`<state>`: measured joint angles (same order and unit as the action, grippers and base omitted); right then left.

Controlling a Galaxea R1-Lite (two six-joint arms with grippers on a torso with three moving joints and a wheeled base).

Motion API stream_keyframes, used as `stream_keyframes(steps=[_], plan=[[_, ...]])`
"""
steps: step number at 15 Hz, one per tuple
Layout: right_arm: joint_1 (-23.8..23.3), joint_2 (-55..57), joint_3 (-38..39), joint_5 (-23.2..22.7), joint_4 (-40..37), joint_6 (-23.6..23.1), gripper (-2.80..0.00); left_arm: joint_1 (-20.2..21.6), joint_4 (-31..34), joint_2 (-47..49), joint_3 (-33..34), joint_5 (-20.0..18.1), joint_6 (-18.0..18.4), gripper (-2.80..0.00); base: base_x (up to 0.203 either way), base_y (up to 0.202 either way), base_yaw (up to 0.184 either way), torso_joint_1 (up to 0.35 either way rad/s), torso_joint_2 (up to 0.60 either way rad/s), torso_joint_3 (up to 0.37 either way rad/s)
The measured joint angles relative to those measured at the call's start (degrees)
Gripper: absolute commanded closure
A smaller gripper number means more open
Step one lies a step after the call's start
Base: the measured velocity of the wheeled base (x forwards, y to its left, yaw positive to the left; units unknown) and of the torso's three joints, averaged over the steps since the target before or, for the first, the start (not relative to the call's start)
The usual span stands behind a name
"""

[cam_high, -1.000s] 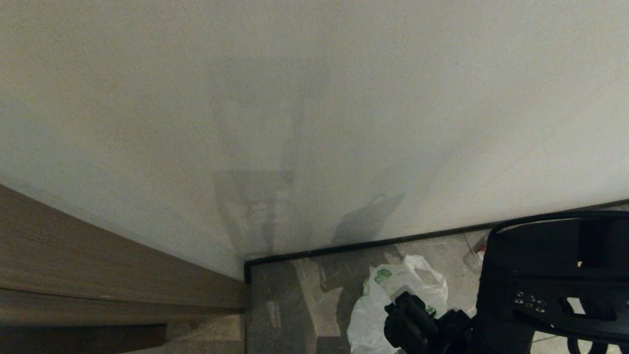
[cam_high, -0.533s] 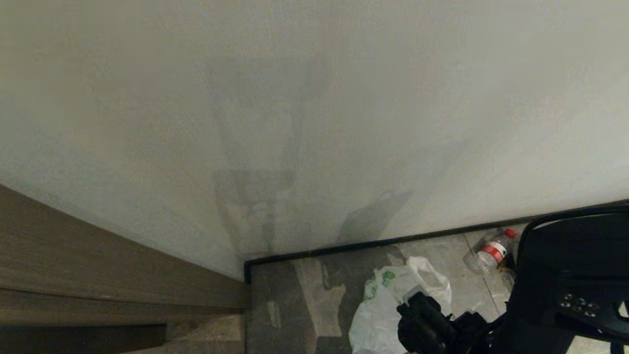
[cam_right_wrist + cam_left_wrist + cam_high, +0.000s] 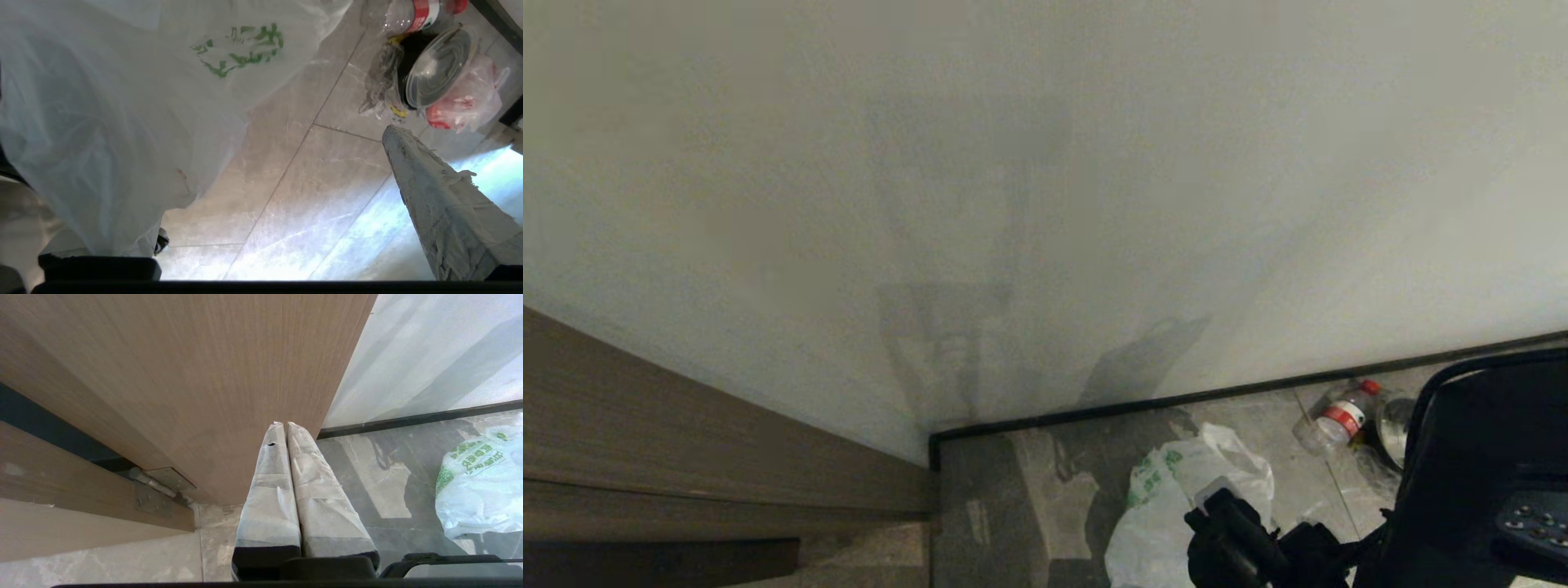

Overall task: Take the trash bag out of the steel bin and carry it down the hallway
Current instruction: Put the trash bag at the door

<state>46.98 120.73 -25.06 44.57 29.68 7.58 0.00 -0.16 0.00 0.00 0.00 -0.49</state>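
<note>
The trash bag is stuck to one finger of the robot's open right gripper, so that gripper should swing back and forth to shake the trash bag off.
The trash bag (image 3: 1164,498), thin white plastic with a green logo, hangs from my right gripper above the grey hallway floor (image 3: 1013,506) near the wall corner; it also shows in the left wrist view (image 3: 478,494). My right gripper (image 3: 1227,513) hovers at the bag's near edge, open. In the right wrist view the trash bag (image 3: 122,106) drapes over one side of the right gripper (image 3: 269,171) and hides that finger; the other finger (image 3: 433,196) stands bare over the tiles. My left gripper (image 3: 282,425) is shut and empty beside the wooden door. The steel bin is out of view.
A brown wooden door (image 3: 184,375) with its hinge (image 3: 157,486) fills the left. Pale wall (image 3: 1045,204) and dark skirting (image 3: 1176,403) close the corner. A plastic bottle (image 3: 1339,415), a clear lidded tub (image 3: 439,67) and a clear bag of red contents (image 3: 466,106) lie by the wall.
My right arm's bulky dark body has moved a little rightward in the head view, uncovering the bottle and litter. The gripper shifted slightly right. The bag stays hanging from the right gripper.
</note>
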Motion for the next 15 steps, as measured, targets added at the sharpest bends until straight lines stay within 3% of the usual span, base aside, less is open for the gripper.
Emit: stream_keyframes(steps=[7, 11, 15], plan=[[0.7, -8.4, 1.6, -0.2, -0.1, 3.1, -2.8, 0.0, 0.0, 0.0, 0.0, 0.0, 0.0, 0.0, 0.0, 0.0, 0.0, 0.0, 0.0, 0.0], [0.7, -6.2, -4.4, 0.0, -0.1, 3.4, -2.8, 0.0, 0.0, 0.0, 0.0, 0.0, 0.0, 0.0, 0.0, 0.0, 0.0, 0.0, 0.0, 0.0], [0.6, -3.1, -5.8, 0.0, 0.0, 3.7, -2.8, 0.0, 0.0, 0.0, 0.0, 0.0, 0.0, 0.0, 0.0, 0.0, 0.0, 0.0, 0.0, 0.0]])
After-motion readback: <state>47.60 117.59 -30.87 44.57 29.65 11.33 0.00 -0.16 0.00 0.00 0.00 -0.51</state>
